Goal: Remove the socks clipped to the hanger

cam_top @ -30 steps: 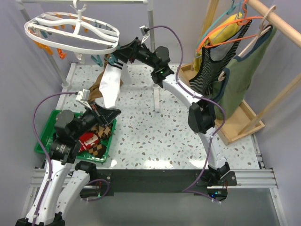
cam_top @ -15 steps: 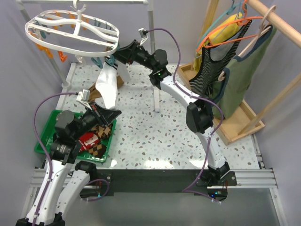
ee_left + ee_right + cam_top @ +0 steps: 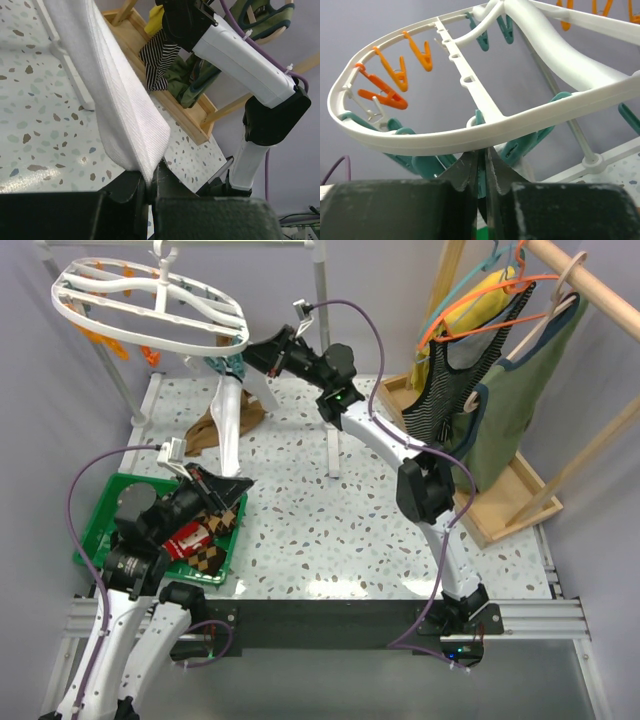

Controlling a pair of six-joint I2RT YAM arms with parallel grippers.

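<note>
The teal clip still pinches the white sock's top [image 3: 229, 388] while the robot's right gripper is shut on it, so the right gripper should open, back away and squeeze both clip handles [image 3: 479, 118].
The white hanger [image 3: 150, 302] [image 3: 470, 132] hangs at the back left with orange clips [image 3: 395, 75] and teal ones. A white sock [image 3: 228, 420] [image 3: 115, 100] stretches from its rim down to my left gripper [image 3: 238, 484] [image 3: 149, 186], which is shut on the sock's lower edge. My right gripper [image 3: 248, 350] [image 3: 481, 175] is under the ring, shut on a teal clip [image 3: 481, 182] at the sock's top. A tan-brown sock [image 3: 203, 433] droops behind the white one. A red sock [image 3: 190, 538] and an argyle sock [image 3: 212, 556] lie in the green basket [image 3: 98, 530].
A wooden rack [image 3: 500, 510] at the right carries coloured plastic hangers, a striped tank top [image 3: 445, 390] and a green garment [image 3: 515, 400]. The drying stand's white leg [image 3: 333, 450] stands mid-table. Its pole [image 3: 320, 280] rises behind my right arm.
My right gripper has closed onto the teal clip. The hanger has tipped and shifted left. The white sock now hangs narrower and straighter, and my left arm has shifted slightly.
</note>
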